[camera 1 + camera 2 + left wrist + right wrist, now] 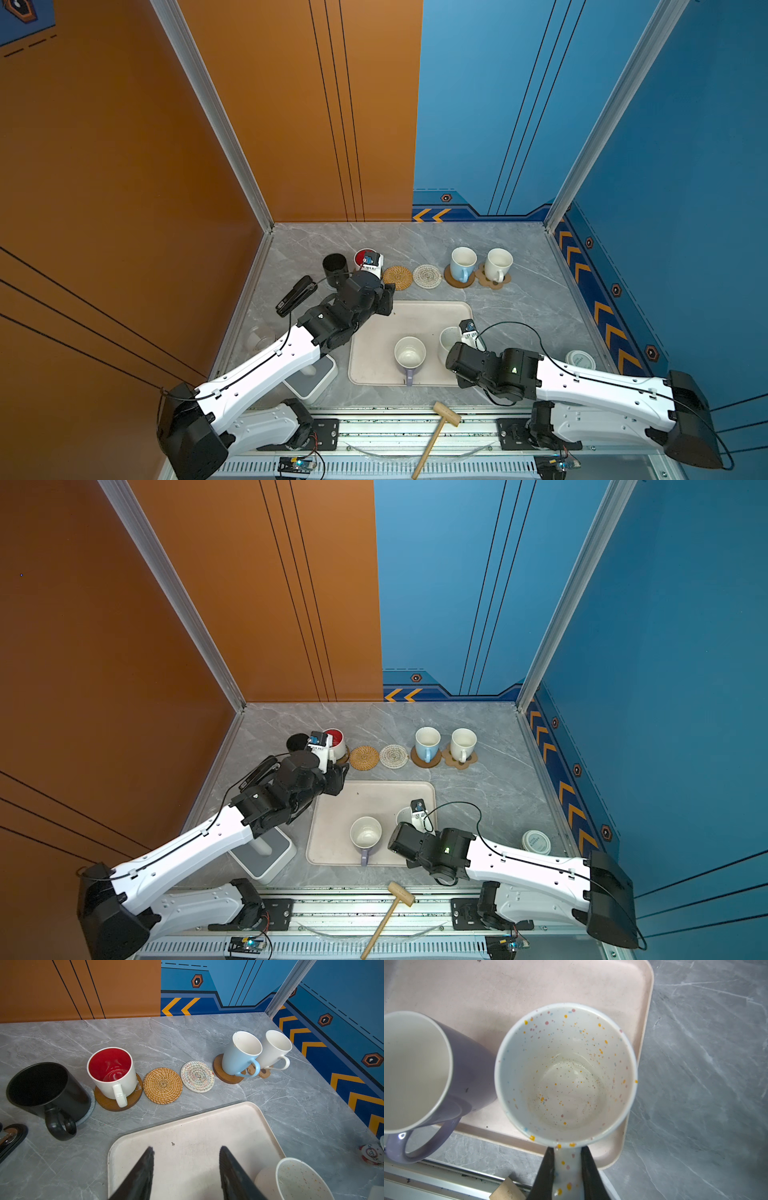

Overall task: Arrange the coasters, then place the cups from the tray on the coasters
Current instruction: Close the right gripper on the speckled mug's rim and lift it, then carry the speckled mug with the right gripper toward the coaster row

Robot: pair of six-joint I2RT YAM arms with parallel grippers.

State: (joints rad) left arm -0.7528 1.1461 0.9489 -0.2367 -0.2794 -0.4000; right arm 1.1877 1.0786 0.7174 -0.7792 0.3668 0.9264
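The fingers of the robot's right gripper are only shallowly placed at the top of the speckled cup's handle [568, 1155], so the right gripper should open, reach deeper [568, 1184] around the handle and close before it lifts.
Along the back stand a black cup [41, 1088] on a grey mat, a red-inside white cup [112, 1072] on a brown coaster [108, 1103], a bare rattan coaster [162, 1085], a bare beaded coaster [197, 1076], a light blue cup [462, 264] and a cream cup [498, 264], each on a coaster. On the tray [374, 370] are a lavender cup [410, 357] and a speckled cup [566, 1072]. My right gripper [566, 1157] is shut on the speckled cup's handle. Over the tray's far left corner, my left gripper [186, 1151] is open and holds nothing.
A black stapler [295, 296] and a clear glass jar [259, 338] lie left of the tray. A white-and-grey square device [316, 378] sits under my left arm. A white-lidded jar [580, 360] is at the right, a wooden mallet [436, 432] on the front rail.
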